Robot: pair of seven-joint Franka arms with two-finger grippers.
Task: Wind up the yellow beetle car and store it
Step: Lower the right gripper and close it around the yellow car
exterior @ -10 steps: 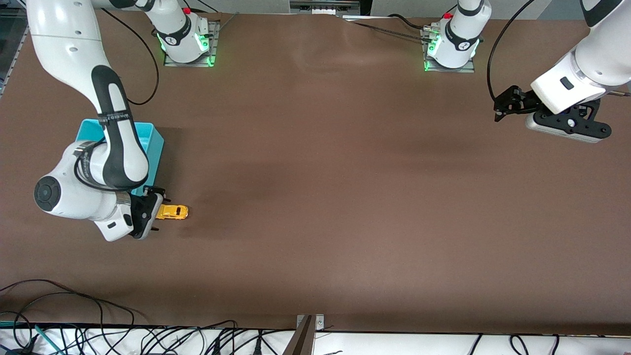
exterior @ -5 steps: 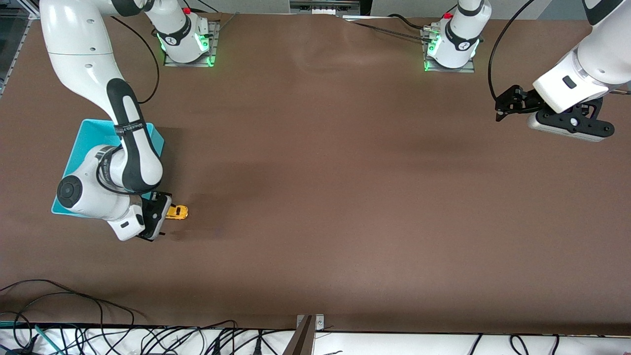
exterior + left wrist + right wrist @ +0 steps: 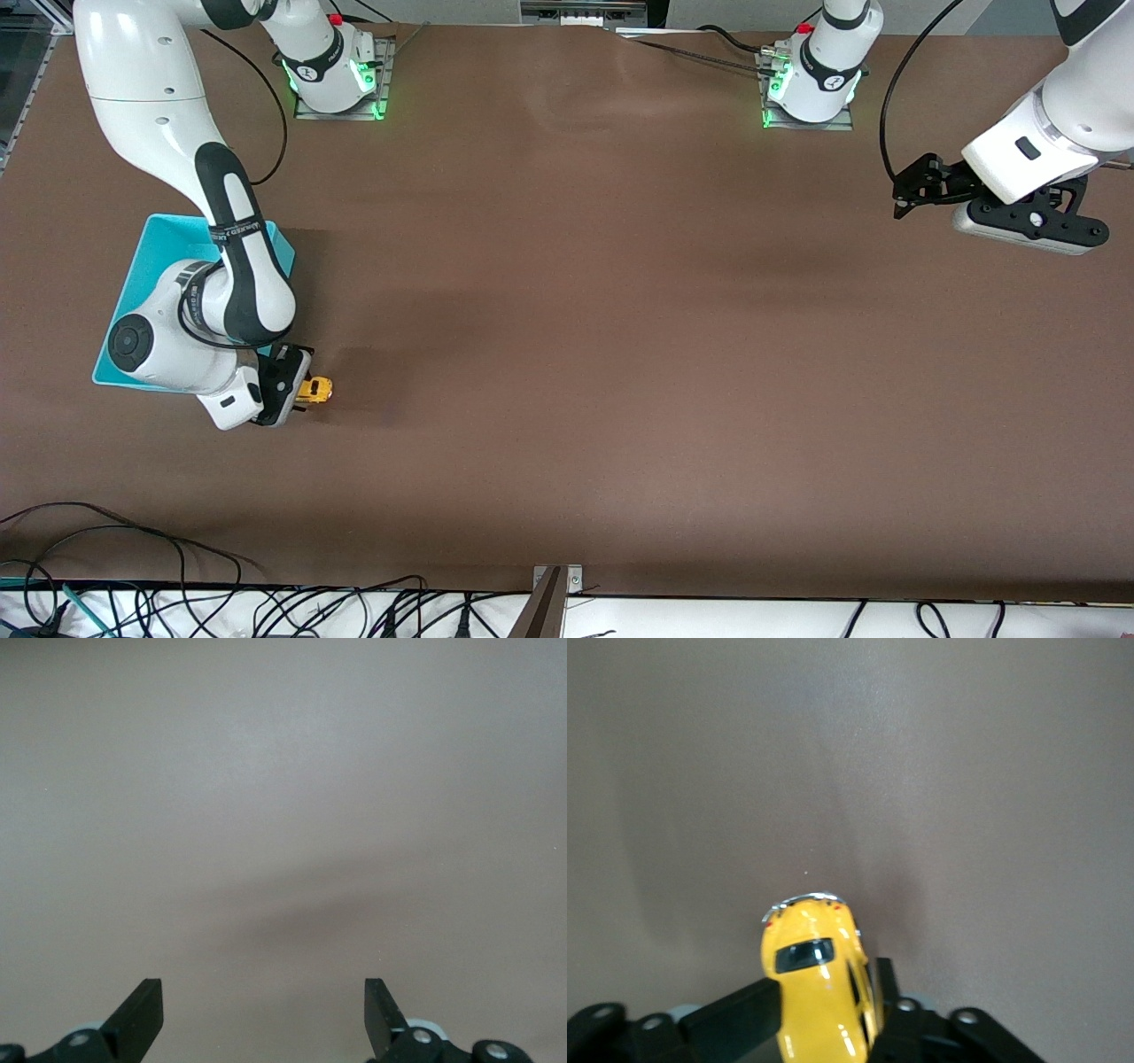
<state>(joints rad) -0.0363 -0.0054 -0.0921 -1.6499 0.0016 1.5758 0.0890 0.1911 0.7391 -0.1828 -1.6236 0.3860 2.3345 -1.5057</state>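
Observation:
The yellow beetle car (image 3: 813, 970) sits at an angle between the fingers of the robot's right gripper, so the right gripper should open, line its fingers up squarely with the car's sides (image 3: 860, 985) and close before it lifts.
The yellow beetle car (image 3: 316, 389) rests on the brown table beside the turquoise bin (image 3: 168, 248), at the right arm's end. My right gripper (image 3: 299, 392) is shut on the car's sides. In the right wrist view the black fingers (image 3: 735, 1019) press both flanks of the yellow beetle car (image 3: 815, 979), whose dark window and one end stick out past them. My left gripper (image 3: 902, 190) hangs open over bare table at the left arm's end and waits. The left wrist view shows its gripper (image 3: 264, 1014) spread wide with nothing between the fingers.
The turquoise bin sits partly under the right arm's wrist. Both arm bases (image 3: 337, 75) stand along the table edge farthest from the front camera. Cables (image 3: 133, 567) lie past the table edge nearest that camera.
The right gripper came straight down over the car and shut on it. The car shifted slightly toward the front edge of the table. The left arm barely moved.

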